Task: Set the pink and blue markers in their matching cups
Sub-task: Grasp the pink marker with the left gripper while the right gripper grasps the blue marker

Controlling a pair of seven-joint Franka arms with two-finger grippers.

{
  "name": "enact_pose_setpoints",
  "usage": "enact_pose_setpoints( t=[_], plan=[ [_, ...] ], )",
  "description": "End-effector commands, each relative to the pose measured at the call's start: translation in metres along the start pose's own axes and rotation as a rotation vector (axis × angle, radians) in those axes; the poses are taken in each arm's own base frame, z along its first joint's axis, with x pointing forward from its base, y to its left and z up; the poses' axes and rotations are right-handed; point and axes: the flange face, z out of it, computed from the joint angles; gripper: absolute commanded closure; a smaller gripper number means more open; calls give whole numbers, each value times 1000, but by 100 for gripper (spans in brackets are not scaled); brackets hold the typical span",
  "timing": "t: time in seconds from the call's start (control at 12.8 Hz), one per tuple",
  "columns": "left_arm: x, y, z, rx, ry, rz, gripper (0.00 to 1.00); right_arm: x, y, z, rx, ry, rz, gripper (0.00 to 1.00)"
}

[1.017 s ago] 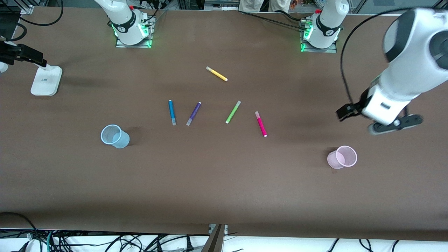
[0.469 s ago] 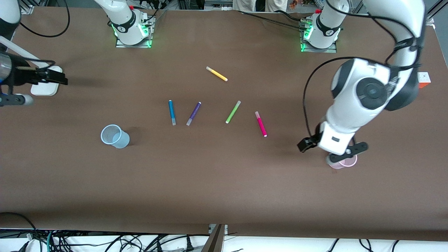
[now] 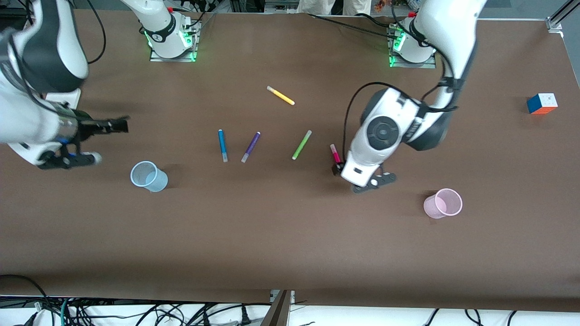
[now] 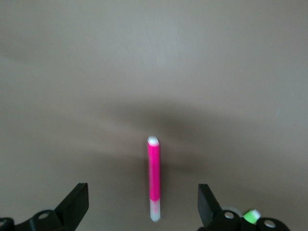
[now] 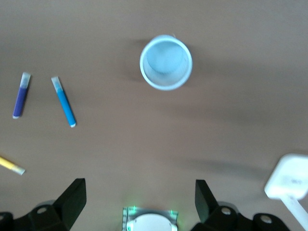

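The pink marker (image 3: 335, 154) will lean against the pink cup's rim when the robot drops it in, because the pink cup's opening (image 3: 449, 202) is far wider than the marker.
The pink marker (image 3: 335, 154) lies on the brown table, half hidden under my left hand. In the left wrist view the pink marker (image 4: 154, 178) lies below and between my open fingers. My left gripper (image 3: 368, 179) (image 4: 142, 198) is open and empty over it. The pink cup (image 3: 444, 203) stands upright, nearer the front camera, toward the left arm's end. The blue marker (image 3: 222, 145) (image 5: 64, 102) lies mid-table. The blue cup (image 3: 148, 176) (image 5: 166, 62) stands upright. My right gripper (image 3: 68, 159) (image 5: 139, 193) is open and empty over bare table beside the blue cup, toward the right arm's end.
A purple pen (image 3: 250, 146) (image 5: 21, 95) and a lime-green pen (image 3: 302, 144) lie between the two markers. A yellow pen (image 3: 280, 95) lies closer to the arm bases. A colour cube (image 3: 542, 103) sits at the left arm's end. A white stand (image 5: 288, 185) is near my right arm.
My left arm swept from above the pink cup to over the pink marker. My right arm moved in from the table's end toward the blue cup. Nothing on the table moved.
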Motion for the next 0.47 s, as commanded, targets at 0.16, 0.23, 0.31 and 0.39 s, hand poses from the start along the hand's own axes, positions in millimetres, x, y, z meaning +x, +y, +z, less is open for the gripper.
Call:
enact_pose_setpoints(
  t=[0.16, 0.23, 0.31, 0.39],
  plan=[
    [-51, -16, 68, -77, 42, 30, 0, 42, -57, 63, -7, 47, -74, 0],
    [-54, -19, 76, -62, 33, 36, 0, 45, -66, 80, -10, 64, -87, 0],
    [-57, -20, 96, -51, 27, 47, 0, 48, -77, 97, -15, 83, -105, 0],
    [-57, -19, 103, -54, 33, 55, 0, 49, -90, 112, -19, 102, -124, 0]
  ],
)
